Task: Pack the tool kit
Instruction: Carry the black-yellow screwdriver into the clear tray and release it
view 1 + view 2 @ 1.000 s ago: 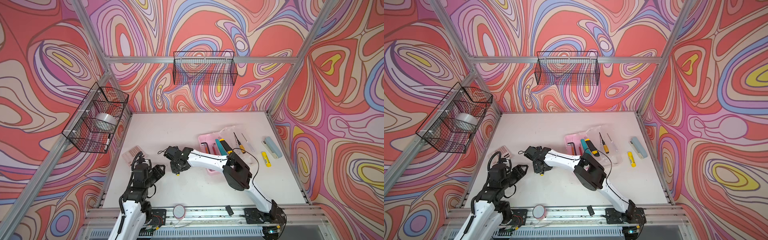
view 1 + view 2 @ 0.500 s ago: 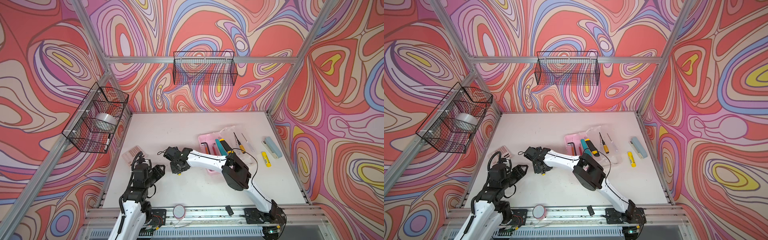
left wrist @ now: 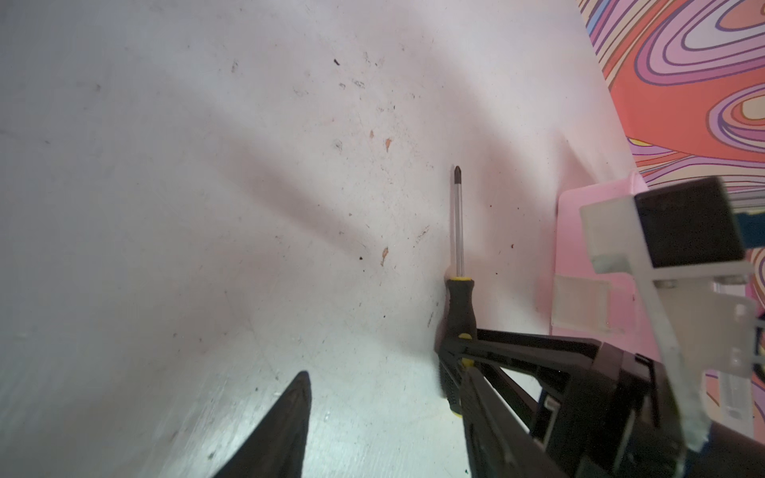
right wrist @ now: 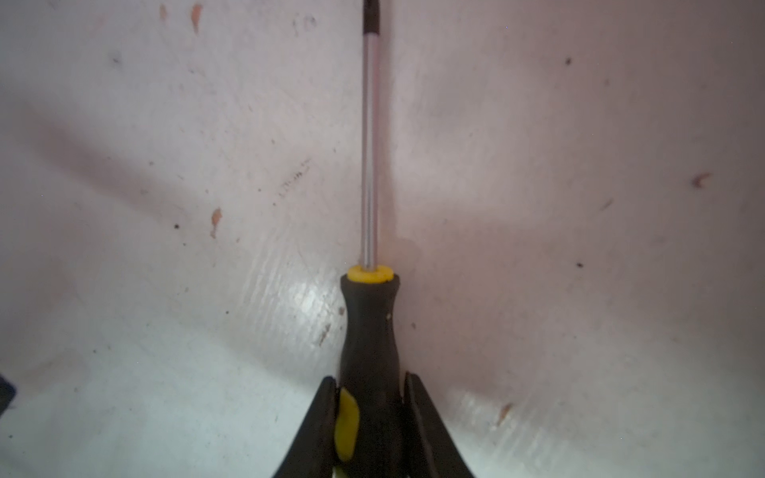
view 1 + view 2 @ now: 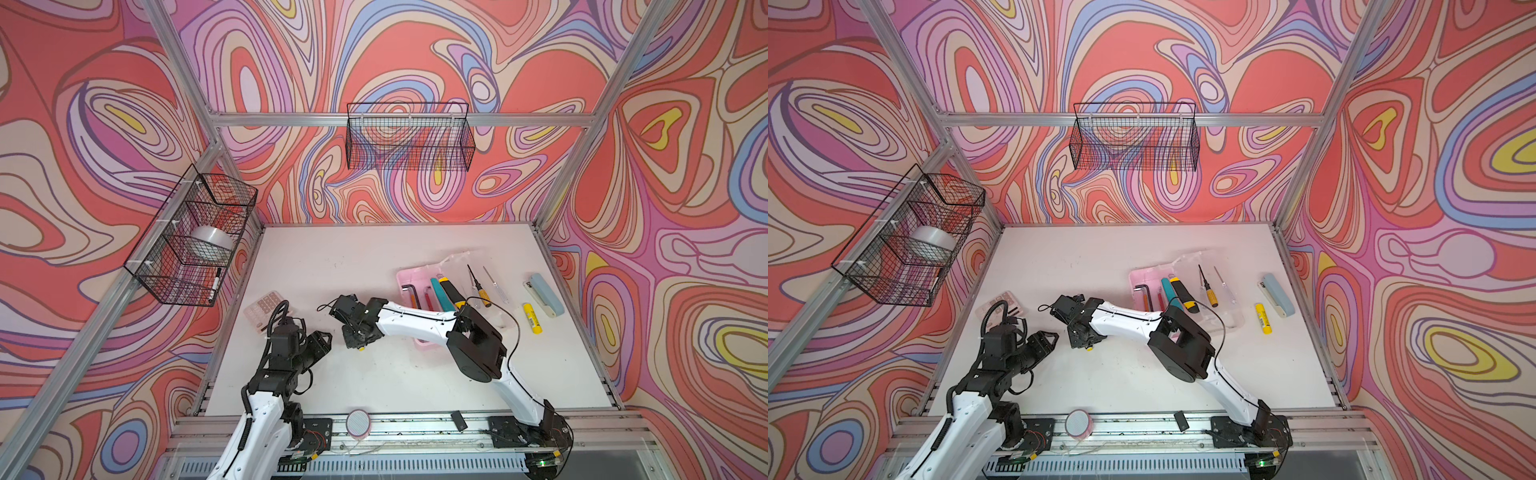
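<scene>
I should keep moving my right gripper to the gap (image 5: pixel 486 284) between the screwdrivers on the clear lid and let go there, because the black-yellow screwdriver's shaft (image 4: pixel 369 159) points the same way as they do.
The tool kit (image 5: pixel 404 277) (image 5: pixel 1136 279) is a pale pink case lying open at the right middle, its clear lid (image 5: pixel 494 316) folded out. Hex keys (image 5: pixel 411 291), a teal tool (image 5: pixel 439 293) and a black-yellow utility knife (image 5: pixel 451 293) lie in it. Two small screwdrivers (image 5: pixel 478 286) rest on the lid. A black-yellow screwdriver (image 4: pixel 369 331) (image 3: pixel 459 306) lies on the table left of the case. My right gripper (image 4: pixel 369 385) (image 5: pixel 354 338) is shut on its handle, a finger on each side. Just left of it, my left gripper (image 3: pixel 385 372) (image 5: pixel 326 338) is open and holds nothing.
A pinkish calculator (image 5: pixel 266 309) lies near the left wall. A grey-blue bar (image 5: pixel 546 293) and a yellow tube (image 5: pixel 532 318) lie right of the case. Wire baskets (image 5: pixel 195 241) (image 5: pixel 409 137) hang on the left and back walls. A round disc (image 5: pixel 358 423) sits on the front rail.
The right gripper's jaws have closed in onto the screwdriver handle. Both arms have stayed about where they were.
</scene>
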Controlling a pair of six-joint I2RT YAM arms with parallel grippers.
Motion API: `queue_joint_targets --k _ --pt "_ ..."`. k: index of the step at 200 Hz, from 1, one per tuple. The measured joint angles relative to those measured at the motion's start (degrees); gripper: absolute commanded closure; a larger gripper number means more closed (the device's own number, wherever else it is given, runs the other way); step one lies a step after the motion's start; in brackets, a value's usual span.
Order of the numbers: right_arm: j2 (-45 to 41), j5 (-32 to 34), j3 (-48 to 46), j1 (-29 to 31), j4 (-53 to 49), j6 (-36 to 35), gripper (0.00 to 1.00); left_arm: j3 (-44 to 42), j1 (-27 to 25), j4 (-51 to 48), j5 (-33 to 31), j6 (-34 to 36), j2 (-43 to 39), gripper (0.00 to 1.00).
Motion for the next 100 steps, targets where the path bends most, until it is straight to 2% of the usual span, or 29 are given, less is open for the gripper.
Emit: queue_joint_targets --k 47,80,100 --pt "-7.3 3.2 -6.3 0.0 -3.3 -2.8 1.00 2.5 0.0 1.2 1.6 0.9 3.6 0.43" --pt "-18.5 9.8 -9.0 -0.2 -8.5 -5.9 1.00 3.7 -0.2 2.5 2.9 1.0 4.7 0.43" --pt "-26.1 14.4 -10.1 -1.6 -11.4 -7.8 1.00 4.7 -2.1 3.5 2.6 1.1 6.4 0.43"
